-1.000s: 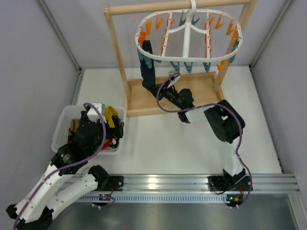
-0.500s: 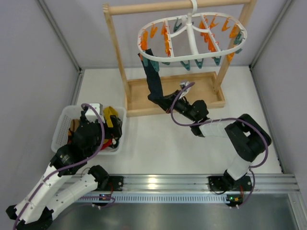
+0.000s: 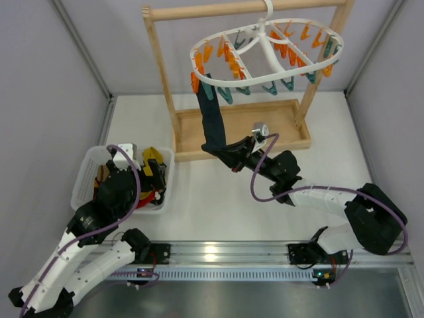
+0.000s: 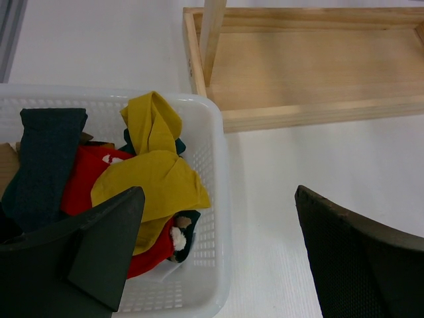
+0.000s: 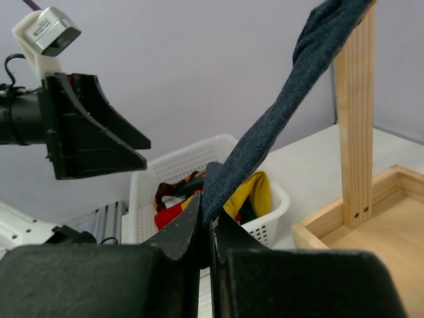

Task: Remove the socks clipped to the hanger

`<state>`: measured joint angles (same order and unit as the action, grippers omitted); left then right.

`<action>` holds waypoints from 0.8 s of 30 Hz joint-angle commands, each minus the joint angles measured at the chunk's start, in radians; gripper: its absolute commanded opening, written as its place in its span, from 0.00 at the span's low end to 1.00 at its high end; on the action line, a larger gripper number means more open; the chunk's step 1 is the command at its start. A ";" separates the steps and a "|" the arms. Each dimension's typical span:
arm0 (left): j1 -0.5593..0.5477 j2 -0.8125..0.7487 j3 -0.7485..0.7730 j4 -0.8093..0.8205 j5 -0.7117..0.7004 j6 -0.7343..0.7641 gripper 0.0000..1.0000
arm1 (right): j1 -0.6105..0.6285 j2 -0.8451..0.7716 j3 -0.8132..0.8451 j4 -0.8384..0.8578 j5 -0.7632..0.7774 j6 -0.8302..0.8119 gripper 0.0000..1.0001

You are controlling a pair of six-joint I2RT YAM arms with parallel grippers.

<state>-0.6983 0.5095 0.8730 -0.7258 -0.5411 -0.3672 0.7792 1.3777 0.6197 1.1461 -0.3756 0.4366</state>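
The clip is gripping the taut sock (image 3: 211,116) and the hanger is tilting, so my right gripper should pull less hard while my left gripper reaches up to the hanger's rim (image 3: 204,77).
A dark navy sock (image 3: 212,122) hangs stretched taut from a clip at the left end of the white oval hanger (image 3: 265,52), which tilts on the wooden rack. My right gripper (image 3: 228,154) is shut on the sock's lower end; in the right wrist view the sock (image 5: 278,116) runs up from the closed jaws (image 5: 206,225). My left gripper (image 3: 139,173) is open and empty over the white basket (image 3: 83,173), which holds red, mustard-yellow (image 4: 156,172) and dark (image 4: 46,156) socks.
The wooden rack's tray base (image 3: 242,129) and upright posts (image 3: 159,66) stand behind the sock. Orange and teal clips dangle from the hanger. Grey walls close in left and right. A metal rail (image 3: 265,252) runs along the near edge.
My right gripper pulled the dark sock toward the front and slightly right, stretching it. The hanger swung and tilted. The right arm drew back, its elbow swinging out to the right. The left arm barely moved.
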 commanded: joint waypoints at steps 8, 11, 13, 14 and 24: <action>0.022 -0.023 0.001 0.016 -0.019 -0.006 0.99 | 0.038 -0.201 -0.067 -0.127 -0.001 -0.091 0.00; 0.028 -0.026 0.003 0.016 -0.020 -0.007 0.99 | 0.038 -0.232 -0.075 -0.222 0.041 -0.149 0.00; 0.031 -0.028 0.004 0.016 -0.019 -0.009 0.99 | 0.037 -0.261 -0.083 -0.256 0.061 -0.170 0.00; 0.034 -0.034 0.004 0.016 -0.017 -0.009 0.99 | 0.037 -0.279 -0.087 -0.276 0.072 -0.182 0.00; 0.056 -0.034 0.007 0.017 0.000 -0.015 0.99 | -0.119 -0.214 -0.054 -0.279 -0.055 -0.134 0.00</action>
<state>-0.6521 0.4740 0.8730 -0.7258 -0.5434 -0.3725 0.7162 1.1301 0.5316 0.8570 -0.3473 0.2802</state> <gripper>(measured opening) 0.990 0.005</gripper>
